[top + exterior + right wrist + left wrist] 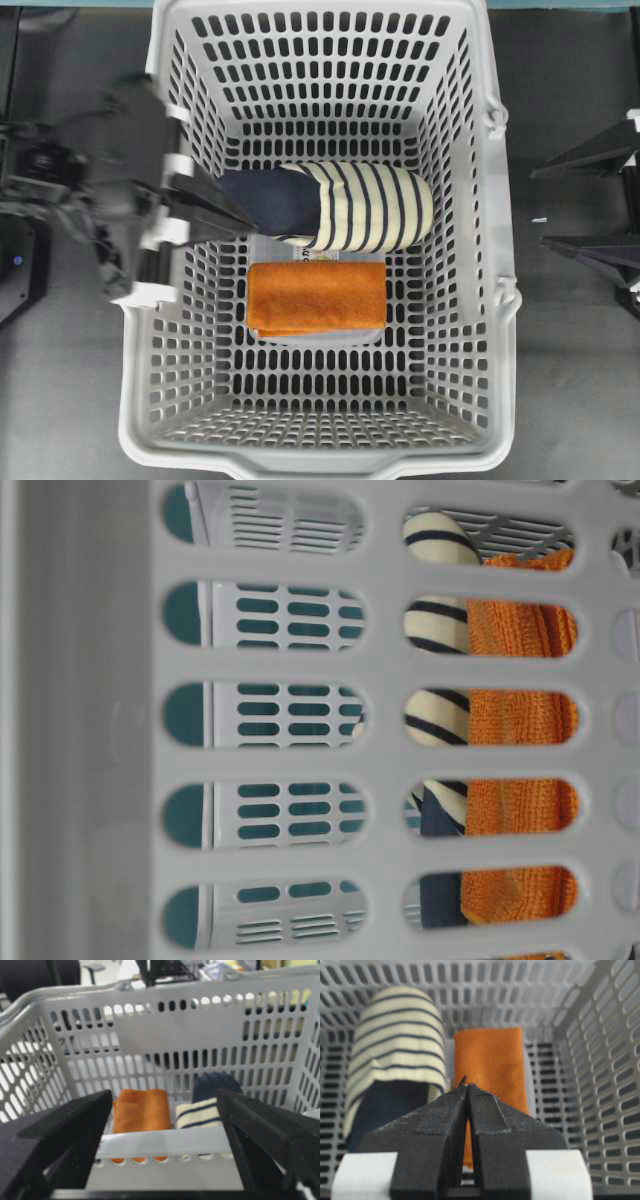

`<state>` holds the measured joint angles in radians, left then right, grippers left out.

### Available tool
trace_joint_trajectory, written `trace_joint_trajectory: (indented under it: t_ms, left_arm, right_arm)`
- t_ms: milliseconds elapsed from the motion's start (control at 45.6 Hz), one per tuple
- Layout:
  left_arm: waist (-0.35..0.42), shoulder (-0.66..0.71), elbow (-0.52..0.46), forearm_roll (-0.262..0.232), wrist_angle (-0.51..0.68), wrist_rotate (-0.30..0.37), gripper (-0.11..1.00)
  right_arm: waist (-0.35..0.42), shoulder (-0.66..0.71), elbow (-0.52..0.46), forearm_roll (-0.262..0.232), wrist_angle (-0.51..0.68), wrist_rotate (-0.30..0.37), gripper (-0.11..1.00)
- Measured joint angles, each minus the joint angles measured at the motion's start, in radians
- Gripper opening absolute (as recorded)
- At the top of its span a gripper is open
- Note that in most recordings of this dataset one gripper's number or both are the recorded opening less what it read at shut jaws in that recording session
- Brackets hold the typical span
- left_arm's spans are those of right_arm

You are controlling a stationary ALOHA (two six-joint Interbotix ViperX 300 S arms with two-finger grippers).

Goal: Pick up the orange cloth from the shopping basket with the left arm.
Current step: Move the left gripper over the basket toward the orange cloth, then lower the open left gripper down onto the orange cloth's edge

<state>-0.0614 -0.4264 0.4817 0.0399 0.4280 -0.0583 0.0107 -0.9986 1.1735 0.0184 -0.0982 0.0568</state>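
The orange cloth's top point(335, 280) is uncovered beside the striped bundle, so the robot's left gripper should keep going over the cloth's middle point(316, 297), open across the cloth's narrow width and close there.
The orange cloth point(317, 297) lies flat and folded on the floor of the light-grey shopping basket point(470, 200), next to a navy and cream-striped bundle point(370, 205). My left gripper point(248, 222) is shut and empty. It reaches over the basket's left wall, above the navy end of the bundle and just up-left of the cloth. In the left wrist view the shut tips point(467, 1085) sit before the cloth point(490, 1060), not touching it. My right gripper point(540, 208) is open and empty outside the basket's right wall. The right wrist view shows the cloth point(140, 1110) beyond the rim.
The basket's slotted walls point(605, 1060) stand high round both fabrics. The striped bundle point(395, 1035) lies just off the cloth's long edge. A white flat item shows under the cloth's edge point(320, 338). Dark tabletop point(580, 380) lies outside the basket.
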Motion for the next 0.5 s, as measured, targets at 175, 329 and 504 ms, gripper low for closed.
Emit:
trace_joint_trajectory:
  t_ms: [175, 329, 504]
  left_arm:
    - [-0.005, 0.103, -0.097, 0.0, 0.146, -0.005, 0.43]
    - [-0.023, 0.179, -0.178, 0.0, 0.27, 0.005, 0.84]
    - [-0.037, 0.264, -0.253, 0.0, 0.356, 0.003, 0.86]
  right_arm:
    - [0.0, -0.02, -0.002, 0.0, 0.031, 0.0, 0.79]
    - [0.002, -0.038, -0.008, 0.0, 0.046, -0.002, 0.79]
    - [0.002, -0.043, -0.009, 0.0, 0.063, -0.009, 0.78]
